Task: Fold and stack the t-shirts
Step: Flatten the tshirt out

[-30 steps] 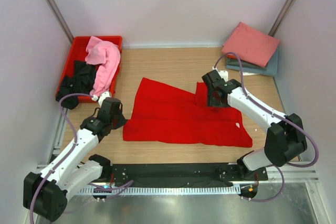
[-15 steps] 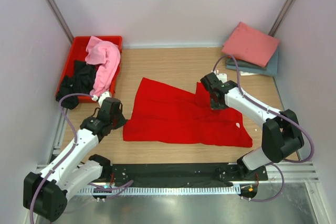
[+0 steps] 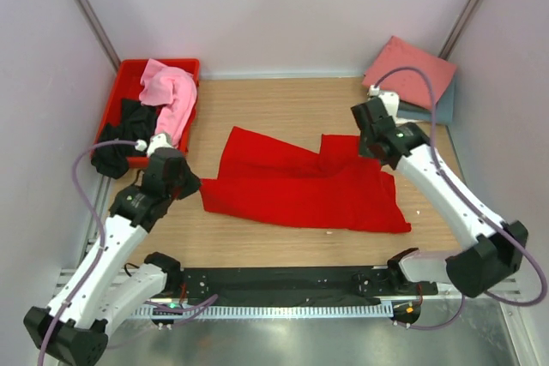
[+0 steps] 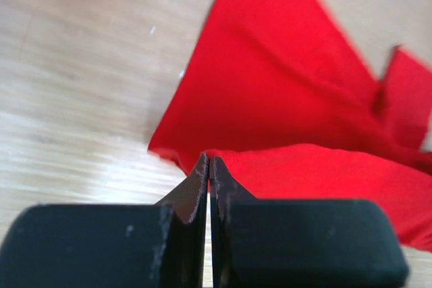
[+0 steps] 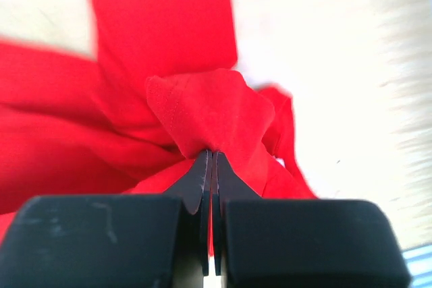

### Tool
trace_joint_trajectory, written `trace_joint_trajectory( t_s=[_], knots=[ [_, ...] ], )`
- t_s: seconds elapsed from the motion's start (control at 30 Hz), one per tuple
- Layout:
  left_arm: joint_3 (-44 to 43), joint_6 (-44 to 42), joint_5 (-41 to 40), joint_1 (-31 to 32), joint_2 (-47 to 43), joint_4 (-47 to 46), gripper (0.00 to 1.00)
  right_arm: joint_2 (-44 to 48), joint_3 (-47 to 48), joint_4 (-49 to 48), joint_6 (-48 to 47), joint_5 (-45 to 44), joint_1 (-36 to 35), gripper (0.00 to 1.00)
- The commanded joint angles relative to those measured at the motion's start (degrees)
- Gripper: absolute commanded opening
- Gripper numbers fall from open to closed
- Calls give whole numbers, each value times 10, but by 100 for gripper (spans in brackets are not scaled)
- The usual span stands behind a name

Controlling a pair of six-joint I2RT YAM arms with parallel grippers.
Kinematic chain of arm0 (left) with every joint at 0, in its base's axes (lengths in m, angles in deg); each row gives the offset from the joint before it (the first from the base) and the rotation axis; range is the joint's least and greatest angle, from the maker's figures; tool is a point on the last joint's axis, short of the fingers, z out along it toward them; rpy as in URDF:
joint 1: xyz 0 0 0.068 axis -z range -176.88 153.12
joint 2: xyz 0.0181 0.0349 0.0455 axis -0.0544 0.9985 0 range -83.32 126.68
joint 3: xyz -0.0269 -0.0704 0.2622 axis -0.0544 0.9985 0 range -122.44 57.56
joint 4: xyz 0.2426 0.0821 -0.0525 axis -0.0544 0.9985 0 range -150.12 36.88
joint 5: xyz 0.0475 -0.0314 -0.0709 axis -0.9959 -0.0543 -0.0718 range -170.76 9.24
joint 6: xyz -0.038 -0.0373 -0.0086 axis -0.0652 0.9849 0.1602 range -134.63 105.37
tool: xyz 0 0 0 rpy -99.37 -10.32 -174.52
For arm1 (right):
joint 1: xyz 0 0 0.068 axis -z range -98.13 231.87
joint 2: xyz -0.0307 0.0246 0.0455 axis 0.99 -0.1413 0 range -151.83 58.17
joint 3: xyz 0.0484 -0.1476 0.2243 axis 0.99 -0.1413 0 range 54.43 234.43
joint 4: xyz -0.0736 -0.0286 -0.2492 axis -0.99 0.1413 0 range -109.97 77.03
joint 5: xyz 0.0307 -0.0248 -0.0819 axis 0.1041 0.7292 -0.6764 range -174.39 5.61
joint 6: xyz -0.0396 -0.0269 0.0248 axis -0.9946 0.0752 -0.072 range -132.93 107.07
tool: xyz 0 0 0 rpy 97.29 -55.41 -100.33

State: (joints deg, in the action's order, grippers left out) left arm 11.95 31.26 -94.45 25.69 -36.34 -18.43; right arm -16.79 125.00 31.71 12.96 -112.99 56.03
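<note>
The red t-shirt is crumpled along its bunched fold (image 3: pixel 366 163). Next, my right gripper raises it high before my left gripper takes hold of another part and both spread it out.
The bright red t-shirt (image 3: pixel 300 186) lies spread across the middle of the table. My left gripper (image 3: pixel 190 188) is shut on its near left corner; the red cloth (image 4: pixel 304 173) shows pinched at the fingertips in the left wrist view. My right gripper (image 3: pixel 377 150) is shut on a bunched fold near the shirt's right end, lifted off the table; the fold (image 5: pixel 202 109) shows in the right wrist view. A salmon pink shirt (image 3: pixel 410 70) lies folded on a grey-blue one (image 3: pixel 439 109) at the back right. A light pink shirt (image 3: pixel 167 96) and a black shirt (image 3: pixel 124 130) lie in the crate.
A red plastic crate (image 3: pixel 129 75) stands at the back left against the wall. White walls close in the table on three sides. A black rail (image 3: pixel 274 285) runs along the near edge between the arm bases.
Both grippers have risen with the red shirt. The right gripper moved back and to the right, the left one almost straight up. The shirt's near edge has lifted and shifted towards the back.
</note>
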Motion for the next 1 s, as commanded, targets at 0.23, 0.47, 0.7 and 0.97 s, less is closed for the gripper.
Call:
trace_joint_trajectory(
  t_s=[0.23, 0.47, 0.7, 0.97],
  knots=[
    [-223, -119, 58, 2, -56, 72, 0, 195, 222, 123, 4, -102, 2, 1],
    [-426, -237, 166, 2, -71, 40, 0, 363, 312, 25, -103, -80, 3, 1],
    [-597, -277, 272, -8, -59, 1, 0, 438, 377, -86, -163, 68, 4, 1],
    [-707, -250, 325, -50, 14, 5, 2, 311, 578, -31, -211, 94, 6, 1]
  ],
)
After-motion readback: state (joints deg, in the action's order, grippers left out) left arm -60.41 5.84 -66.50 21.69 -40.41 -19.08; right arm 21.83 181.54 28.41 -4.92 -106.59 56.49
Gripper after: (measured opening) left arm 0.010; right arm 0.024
